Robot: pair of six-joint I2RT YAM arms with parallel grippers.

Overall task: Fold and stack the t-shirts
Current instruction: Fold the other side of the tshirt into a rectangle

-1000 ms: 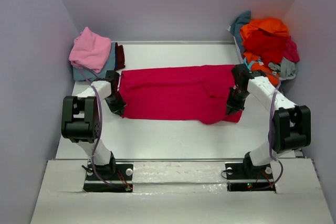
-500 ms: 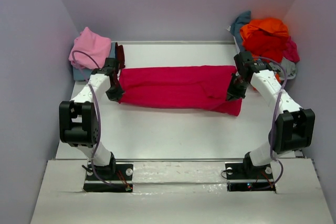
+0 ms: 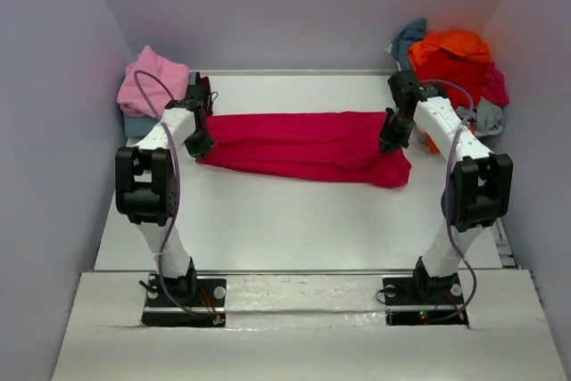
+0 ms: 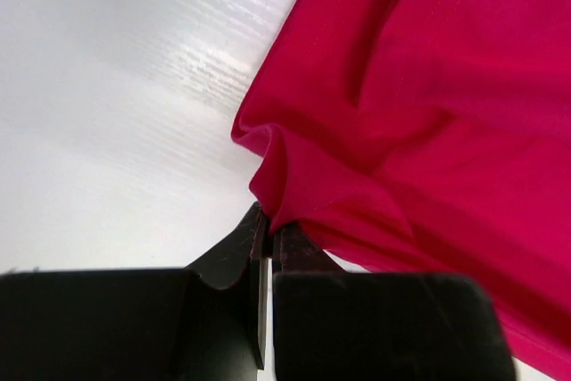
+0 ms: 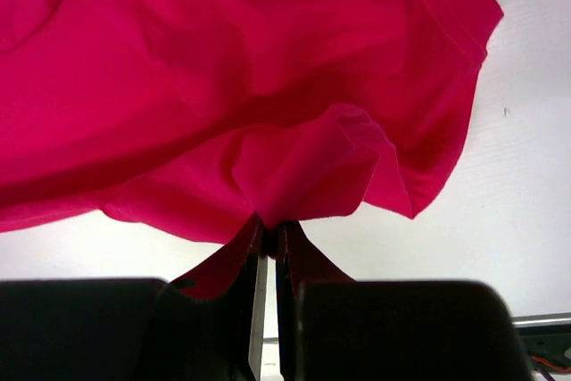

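The robot's two grippers hold the magenta-red t-shirt's lifted edge stretched along the t-shirt, so the right gripper goes on carrying its end of that edge toward the t-shirt's far edge and lets go there.
A magenta-red t-shirt lies as a long band across the middle of the table. My left gripper is shut on its left edge, the cloth pinched between the black fingertips. My right gripper is shut on its right edge, where a bunch of the fabric rises out of the closed jaws. Folded pink, blue and maroon t-shirts are stacked at the back left. A pile of unfolded orange, red, teal and grey t-shirts sits at the back right.
Grey walls close in the white table on the left, back and right. The stack hugs the left wall beside my left arm, and the loose pile hugs the right wall beside my right arm.
Both grippers have carried the near edge of the magenta-red t-shirt away from me toward the back, folding it over. The band is now narrower and both arms are stretched farther out.
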